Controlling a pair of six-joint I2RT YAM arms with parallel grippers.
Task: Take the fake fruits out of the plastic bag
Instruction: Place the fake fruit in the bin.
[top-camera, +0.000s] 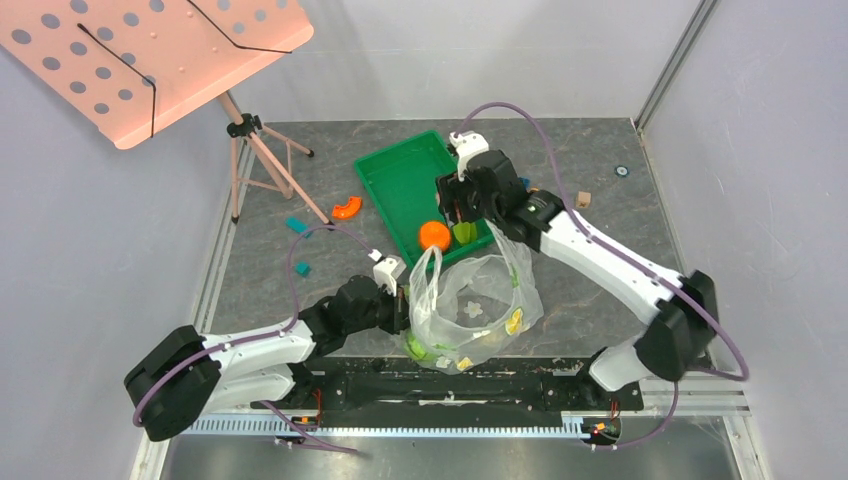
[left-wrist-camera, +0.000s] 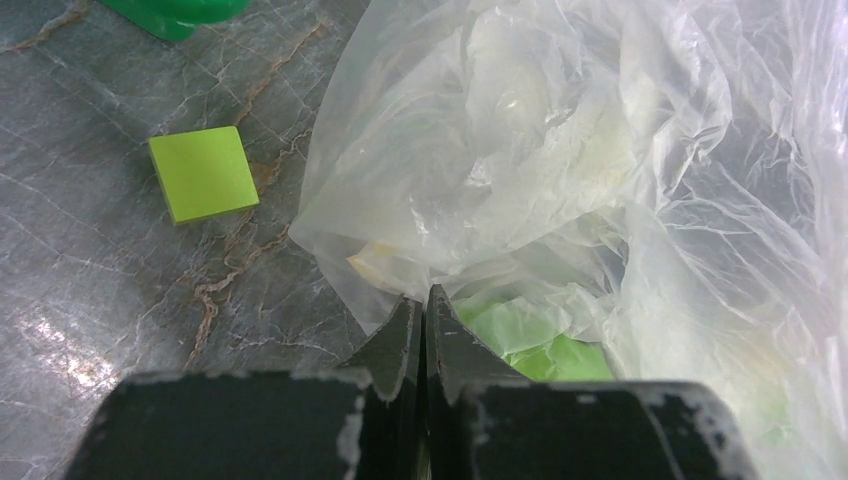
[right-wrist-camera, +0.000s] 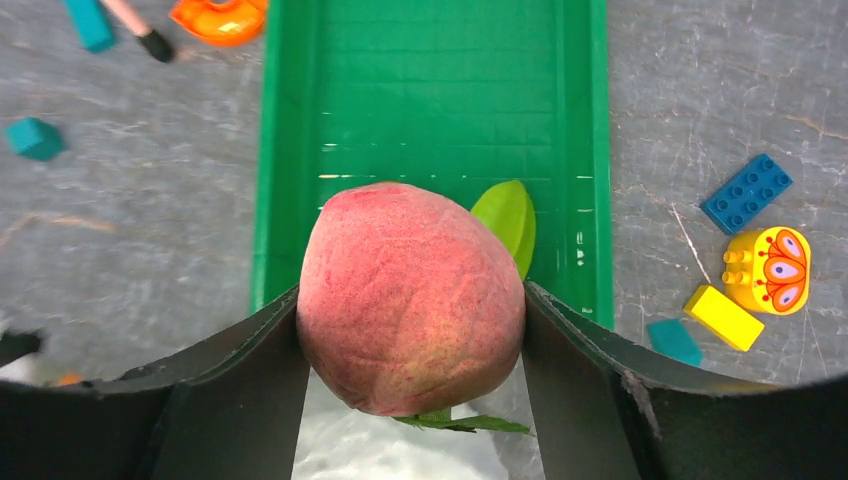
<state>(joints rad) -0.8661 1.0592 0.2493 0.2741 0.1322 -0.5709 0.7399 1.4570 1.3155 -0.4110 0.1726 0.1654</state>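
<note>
I should keep lowering the pink peach (right-wrist-camera: 411, 300) with my right gripper, because it is clear of the plastic bag and above the green tray, and let go of it near the tray's open bottom (top-camera: 418, 196).
The clear plastic bag (top-camera: 480, 300) with yellow and white flower prints stands crumpled near the table's front. My left gripper (top-camera: 405, 305) is shut on its left edge; in the left wrist view the closed tips (left-wrist-camera: 425, 300) pinch the film of the plastic bag (left-wrist-camera: 560, 170). Something green (left-wrist-camera: 545, 350) shows through the film. My right gripper (right-wrist-camera: 412, 295) is shut on the pink peach (right-wrist-camera: 400, 250) and holds it above the green tray (right-wrist-camera: 430, 90). A round orange (top-camera: 434, 235) and a green piece (top-camera: 464, 233) lie at the tray's near end, just below the right gripper (top-camera: 458, 205).
An orange curved toy (top-camera: 346, 207) and teal blocks (top-camera: 297, 225) lie left of the green tray (top-camera: 400, 175). Blue, yellow and teal blocks (right-wrist-camera: 745, 190) sit to its right. A lime block (left-wrist-camera: 203, 172) lies by the bag. A pink music stand (top-camera: 150, 60) stands at the back left.
</note>
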